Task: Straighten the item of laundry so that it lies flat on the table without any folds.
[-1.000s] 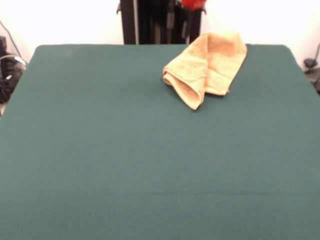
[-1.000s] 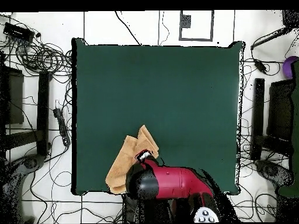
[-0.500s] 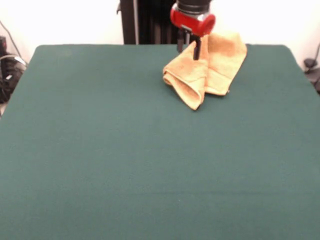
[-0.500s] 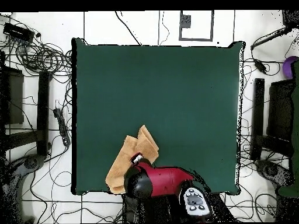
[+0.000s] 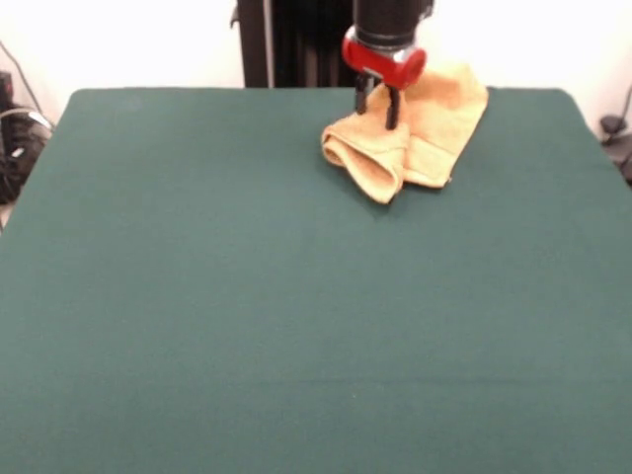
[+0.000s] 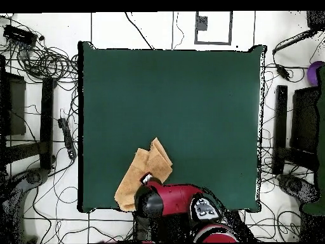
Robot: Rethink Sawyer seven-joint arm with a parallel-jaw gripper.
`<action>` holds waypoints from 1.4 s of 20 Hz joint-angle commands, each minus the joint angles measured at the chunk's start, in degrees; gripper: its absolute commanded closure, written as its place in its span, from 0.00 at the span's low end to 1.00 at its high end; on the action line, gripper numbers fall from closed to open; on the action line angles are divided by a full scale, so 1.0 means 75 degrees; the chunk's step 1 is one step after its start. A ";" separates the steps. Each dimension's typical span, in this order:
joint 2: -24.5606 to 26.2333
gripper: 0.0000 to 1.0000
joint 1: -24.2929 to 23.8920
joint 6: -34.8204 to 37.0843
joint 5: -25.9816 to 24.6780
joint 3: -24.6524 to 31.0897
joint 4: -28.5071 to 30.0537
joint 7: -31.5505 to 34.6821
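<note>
My gripper will bring the towel along still bunched and folded when it pulls the towel's upper part, because the towel's layers (image 5: 436,123) curl over each other (image 5: 369,160).
The mustard-orange towel (image 5: 427,138) lies crumpled and folded over itself near the far right edge of the green table (image 5: 247,296), close to the robot's pedestal. In the overhead view the towel (image 6: 141,173) sits near the table's bottom left edge. My gripper (image 5: 378,113) comes down from above with its two black fingers apart, tips at the towel's upper fold on its left half. In the overhead view the gripper (image 6: 147,182) is mostly hidden under the red arm, over the towel's lower right part.
The robot's black pedestal (image 5: 296,44) stands just behind the table's far edge. Cables and black stands (image 6: 44,127) lie on the floor around the table (image 6: 171,108). The towel's far corner reaches the table's edge.
The gripper has come down into view from above and lowered onto the towel's upper fold. The towel's near fold has drawn back slightly.
</note>
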 commanded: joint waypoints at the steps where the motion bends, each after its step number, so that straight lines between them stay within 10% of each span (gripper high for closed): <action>1: 0.2122 0.00 0.0597 -0.1860 0.0010 -0.0375 -0.1210 0.0592; 7: 0.2760 0.00 0.1027 -0.2713 0.0599 -0.0653 -0.1391 0.0683; 8: 0.2794 1.00 0.1092 -0.2826 0.0672 -0.0703 -0.1392 0.0668; 12: 0.2503 1.00 0.1283 -0.2710 0.0777 -0.0747 -0.1193 0.0703; 20: -0.1021 1.00 0.1657 0.0880 0.2478 0.0536 0.0632 0.1537; 28: -0.1622 1.00 0.2248 0.1793 0.3757 0.0606 0.0274 0.1680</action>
